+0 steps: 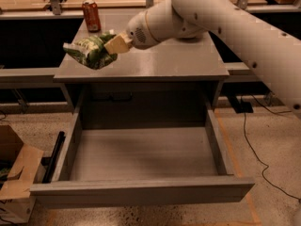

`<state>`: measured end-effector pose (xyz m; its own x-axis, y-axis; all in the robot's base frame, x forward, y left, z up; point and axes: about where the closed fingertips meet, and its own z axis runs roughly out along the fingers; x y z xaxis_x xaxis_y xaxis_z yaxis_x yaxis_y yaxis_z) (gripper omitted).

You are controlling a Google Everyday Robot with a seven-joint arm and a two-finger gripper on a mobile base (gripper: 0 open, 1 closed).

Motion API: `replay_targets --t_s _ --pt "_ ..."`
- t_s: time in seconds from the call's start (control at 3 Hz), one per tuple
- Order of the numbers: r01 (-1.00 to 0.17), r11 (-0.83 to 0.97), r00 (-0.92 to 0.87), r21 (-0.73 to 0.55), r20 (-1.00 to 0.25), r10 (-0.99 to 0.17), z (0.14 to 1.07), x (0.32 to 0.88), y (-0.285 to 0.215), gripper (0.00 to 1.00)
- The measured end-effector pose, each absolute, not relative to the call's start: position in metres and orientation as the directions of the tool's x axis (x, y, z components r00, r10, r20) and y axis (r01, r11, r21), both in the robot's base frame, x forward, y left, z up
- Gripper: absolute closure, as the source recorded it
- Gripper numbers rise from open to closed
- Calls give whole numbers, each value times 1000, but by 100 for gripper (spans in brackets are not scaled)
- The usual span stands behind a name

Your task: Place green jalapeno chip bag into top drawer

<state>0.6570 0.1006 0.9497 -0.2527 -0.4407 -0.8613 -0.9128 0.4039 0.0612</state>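
Note:
The top drawer is wide open below the green chip bag (pixel 89 51), so my gripper should keep going down past the table's edge and let go low over the drawer's bottom (pixel 114 160).
The green jalapeno chip bag (pixel 89 51) is crinkled, green with pale patches, and hangs just above the front left part of the grey table (pixel 188 62). My gripper (pixel 112 46) is shut on the bag's right side, its tan fingers (pixel 118 43) pinching it. My white arm reaches in from the upper right. The top drawer (pixel 146 154) is pulled fully open below the table. Its flat grey bottom holds nothing.
A red soda can (pixel 91 15) stands upright at the table's back left, behind the bag. A cardboard box (pixel 16 173) sits on the floor to the drawer's left. A black cable (pixel 251 145) runs on the floor at the right.

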Motion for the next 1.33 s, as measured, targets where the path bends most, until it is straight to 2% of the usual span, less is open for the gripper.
replay_targets --t_s 0.33,0.67,1.0,1.33 --pt "-904 413 -292 115 -871 -395 960 587 87 100" --pt "-877 450 -369 170 -837 -404 923 566 57 100" --pt "-888 426 -361 171 -835 -416 923 568 64 100" --pt "-890 389 -409 239 -796 -446 884 569 66 100"
